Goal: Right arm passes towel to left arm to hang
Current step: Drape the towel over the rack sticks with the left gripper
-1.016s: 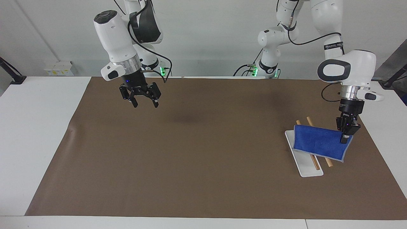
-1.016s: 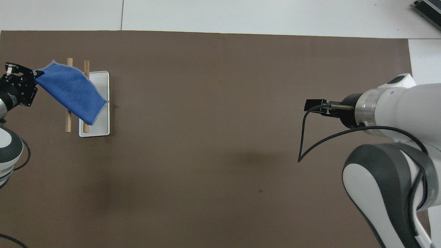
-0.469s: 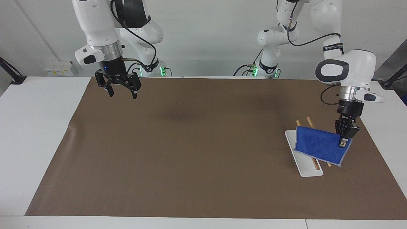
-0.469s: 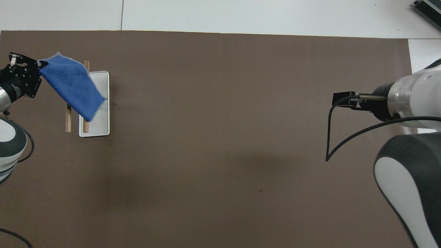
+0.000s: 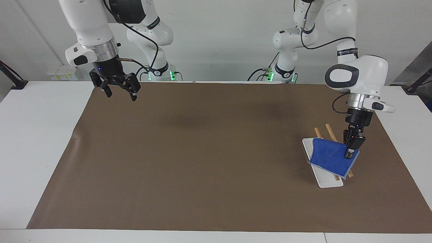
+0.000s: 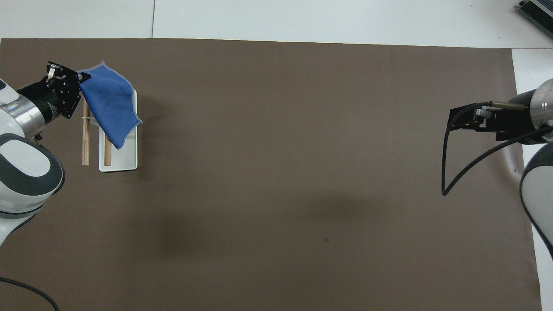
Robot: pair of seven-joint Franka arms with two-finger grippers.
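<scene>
The blue towel is slanted with its far corner [image 6: 140, 123] beyond the white tray's edge, so my left gripper should pull it back and lay it square over both rods [image 6: 86, 140].
The blue towel [image 5: 329, 157] hangs by one corner from my left gripper [image 5: 349, 153], which is shut on it. The towel's lower part lies across two wooden rods [image 5: 329, 130] and a white tray [image 5: 325, 180] at the left arm's end of the table. In the overhead view the left gripper [image 6: 82, 77] holds the towel [image 6: 110, 101] over the rods [image 6: 85, 142] and the tray [image 6: 125, 162]. My right gripper [image 5: 122, 96] is open and empty, raised over the mat's corner at the right arm's end; it also shows in the overhead view [image 6: 471, 120], where its long black cable [image 6: 445, 172] loops below it.
A brown mat [image 5: 202, 152] covers most of the white table [image 5: 37, 135]. Black stands [image 5: 13, 79] sit at the table's ends near the robots.
My left gripper has carried the towel's corner in over the rods, and the towel now hangs narrower. My right gripper has drawn back up toward its own end of the table.
</scene>
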